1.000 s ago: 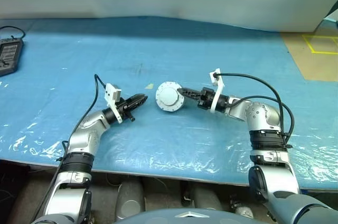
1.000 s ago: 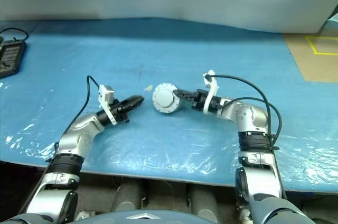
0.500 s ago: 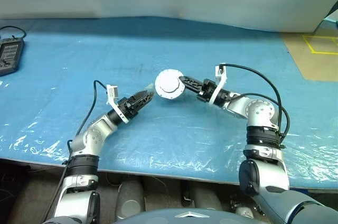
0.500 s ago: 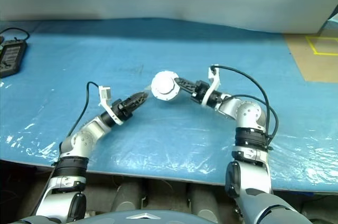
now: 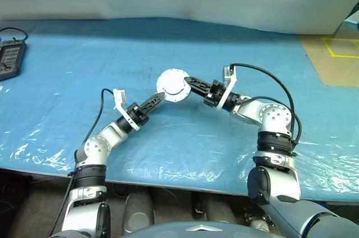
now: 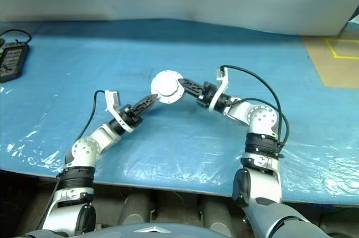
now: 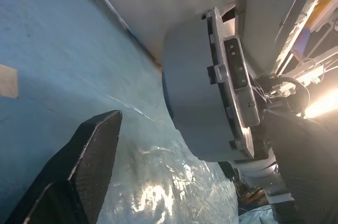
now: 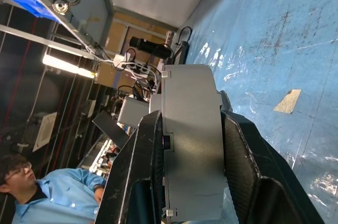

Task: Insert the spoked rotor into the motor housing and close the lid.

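Note:
My gripper will bring the whole motor housing [image 5: 173, 85] along closed when it carries it clamped across both flat faces, because tabs hold the seam [image 7: 216, 73] along the motor housing's rim.
My right gripper [image 5: 187, 83] is shut on the edge of a round silver-grey metal unit, the motor housing [image 5: 173, 85], and holds it off the blue table. Its flanged face, with rim holes and a raised centre, points toward the head camera. In the right wrist view the housing [image 8: 190, 145] sits edge-on between both black fingers [image 8: 132, 182]. A flanged seam with tabs runs round the housing [image 7: 195, 92] in the left wrist view; I cannot tell the lid apart from the body. My left gripper [image 5: 159, 98] is open, its tips just below and left of the housing. The spoked rotor is hidden.
The table [image 5: 168, 41] is covered with blue plastic sheet. A black device with a cable [image 5: 10, 58] lies at its far left. A small tan scrap [image 8: 288, 101] lies on the sheet. Brown floor with yellow tape [image 5: 336, 53] is at the right. A person in a blue shirt [image 8: 31, 203] is beyond the table.
My right gripper has raised the housing and carried it a little left. My left gripper has opened, rolled and come in under the housing's left edge.

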Tool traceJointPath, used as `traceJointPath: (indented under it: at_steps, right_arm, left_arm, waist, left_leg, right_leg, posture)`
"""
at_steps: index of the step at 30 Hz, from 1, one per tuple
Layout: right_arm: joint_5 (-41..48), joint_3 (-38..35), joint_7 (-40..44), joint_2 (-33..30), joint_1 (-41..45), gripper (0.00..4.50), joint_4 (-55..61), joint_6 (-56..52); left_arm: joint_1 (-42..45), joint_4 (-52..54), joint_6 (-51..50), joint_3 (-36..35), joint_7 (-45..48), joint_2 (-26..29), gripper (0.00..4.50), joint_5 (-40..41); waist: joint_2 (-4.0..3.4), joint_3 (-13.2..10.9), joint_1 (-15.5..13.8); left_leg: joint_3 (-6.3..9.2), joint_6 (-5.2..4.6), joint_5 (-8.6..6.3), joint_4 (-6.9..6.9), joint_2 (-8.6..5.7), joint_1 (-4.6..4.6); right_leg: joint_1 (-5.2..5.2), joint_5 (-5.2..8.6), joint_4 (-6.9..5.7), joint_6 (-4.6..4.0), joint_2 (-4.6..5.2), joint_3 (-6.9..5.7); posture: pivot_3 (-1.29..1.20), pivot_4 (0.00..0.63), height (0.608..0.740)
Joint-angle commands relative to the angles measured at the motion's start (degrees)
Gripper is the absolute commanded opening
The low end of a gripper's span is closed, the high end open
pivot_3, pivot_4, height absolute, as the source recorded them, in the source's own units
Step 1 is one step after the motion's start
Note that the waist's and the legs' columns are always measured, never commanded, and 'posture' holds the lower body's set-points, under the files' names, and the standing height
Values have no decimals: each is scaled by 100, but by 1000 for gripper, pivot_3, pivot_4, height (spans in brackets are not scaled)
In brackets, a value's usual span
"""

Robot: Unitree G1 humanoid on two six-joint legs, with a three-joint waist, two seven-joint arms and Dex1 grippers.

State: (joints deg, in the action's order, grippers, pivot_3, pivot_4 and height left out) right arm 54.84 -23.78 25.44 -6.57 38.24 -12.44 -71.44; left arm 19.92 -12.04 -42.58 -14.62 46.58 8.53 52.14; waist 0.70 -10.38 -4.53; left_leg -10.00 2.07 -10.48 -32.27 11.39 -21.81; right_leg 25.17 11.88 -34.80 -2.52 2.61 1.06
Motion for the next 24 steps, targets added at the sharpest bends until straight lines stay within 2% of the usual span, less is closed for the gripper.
traceJointPath:
  at_steps: [1,14,17,21,24]
  right_arm:
    - [421,67,123,83,31,1295,468,-81]
    - [395,457,227,68,-234,1295,808,-137]
    - [389,422,186,76,-203,1295,762,-95]
    - [338,346,65,92,-134,1295,607,-4]
    - [304,236,-156,144,-34,1295,371,67]
  left_arm:
    - [87,177,-61,-48,-36,-97,4450,187]
    - [360,67,52,-45,-32,-399,4450,237]
    - [350,71,30,-123,-12,-429,3879,322]
    - [240,179,4,-95,95,-373,2685,327]
    - [214,169,3,-157,78,-344,2678,398]
  waist:
    - [0,0,0]
    - [0,0,5]
    - [0,0,7]
    - [0,0,13]
    - [0,0,16]
  left_leg:
    - [0,0,0,0,0,0]
    - [4,0,0,-2,-2,3]
    - [4,0,0,-3,-2,4]
    - [4,0,0,-3,-2,4]
    - [5,0,0,-4,-2,5]
  right_leg:
    - [0,0,0,0,0,0]
    - [-7,-1,-1,2,0,0]
    - [-7,-1,-1,2,0,0]
    - [-7,-2,-2,3,0,-1]
    - [-8,-2,-3,3,0,-1]
  posture:
    - [0,150,740]
    - [0,150,740]
    - [0,150,740]
    - [0,150,740]
    - [0,150,740]
